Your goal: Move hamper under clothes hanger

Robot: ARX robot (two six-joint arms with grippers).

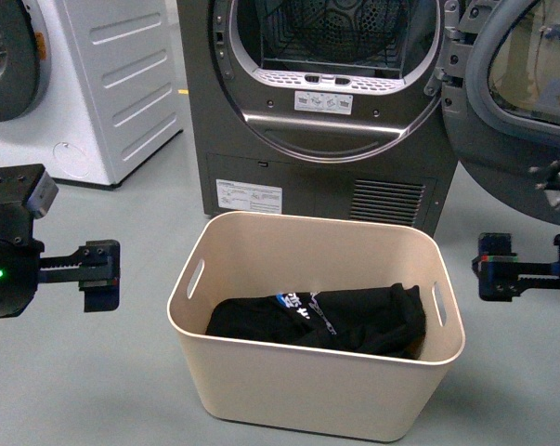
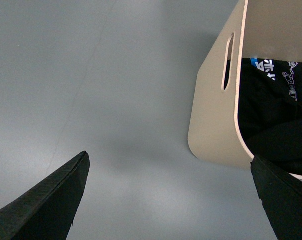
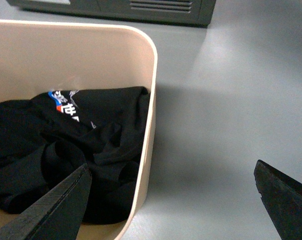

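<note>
I expect the black clothes (image 1: 326, 321) to ride along in place when I move the hamper, since they lie low within the cream hamper's tall walls (image 1: 307, 388).
The cream hamper (image 1: 307, 390) stands on the grey floor in front of me, with black clothes (image 1: 335, 321) lying in it. My left gripper (image 1: 101, 276) is open and empty, level with the hamper's left short side and apart from it. My right gripper (image 1: 495, 267) is open and empty, just off the right short side. In the left wrist view the hamper's wall with its slot handle (image 2: 211, 125) lies ahead of the open gripper (image 2: 168, 157). In the right wrist view the open gripper (image 3: 171, 166) straddles the hamper's rim (image 3: 149, 125). The clothes hanger is out of view.
A dark grey front-loading machine (image 1: 307, 149) stands right behind the hamper, its round door (image 1: 521, 84) swung open to the right. A white machine (image 1: 103, 84) stands at the back left. Grey floor (image 1: 94, 372) lies to the left of the hamper.
</note>
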